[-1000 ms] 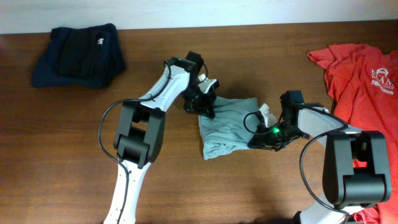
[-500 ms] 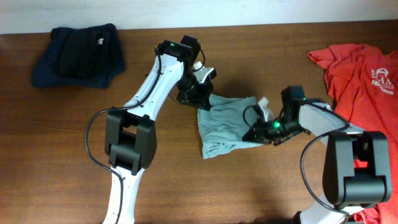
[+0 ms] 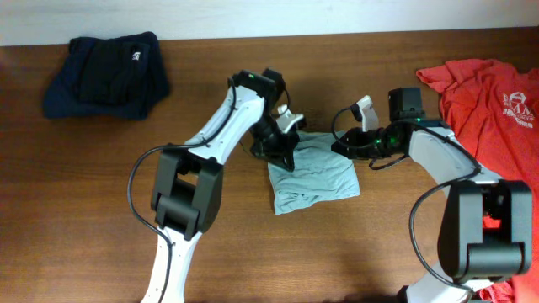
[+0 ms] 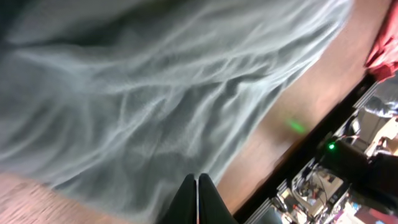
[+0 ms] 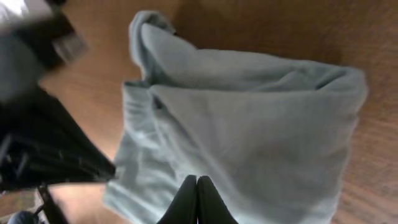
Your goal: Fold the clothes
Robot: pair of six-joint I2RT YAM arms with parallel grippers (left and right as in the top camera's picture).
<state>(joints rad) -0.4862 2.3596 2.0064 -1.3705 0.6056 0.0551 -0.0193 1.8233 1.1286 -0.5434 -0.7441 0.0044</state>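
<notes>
My left gripper should move outward, open and grab the top layer's corner [image 5: 159, 98], because the T-shirt's top layer stops short of the T-shirt's far edge [image 5: 198, 57].
The pale blue-grey T-shirt [image 3: 313, 178] lies folded into a small bundle at the table's middle. It fills the left wrist view [image 4: 155, 93] and most of the right wrist view [image 5: 249, 124]. My left gripper [image 3: 286, 157] hangs over its far-left corner; its tips [image 4: 197, 182] are shut, with no cloth showing between them. Over the bundle's far-right corner my right gripper [image 3: 340, 147] is likewise shut [image 5: 196, 182] and holds nothing. The coral-red T-shirt [image 3: 488, 101] with its white print is spread at the right edge.
A dark navy pile of folded clothes [image 3: 109, 71] sits at the far left of the wooden table [image 3: 101, 210]. My left arm shows as a dark shape [image 5: 50, 155] at the left of the right wrist view.
My right gripper has moved from the bundle's near-right edge up to its far-right corner, and the cloth there now lies flatter. My left gripper stayed near the far-left corner.
</notes>
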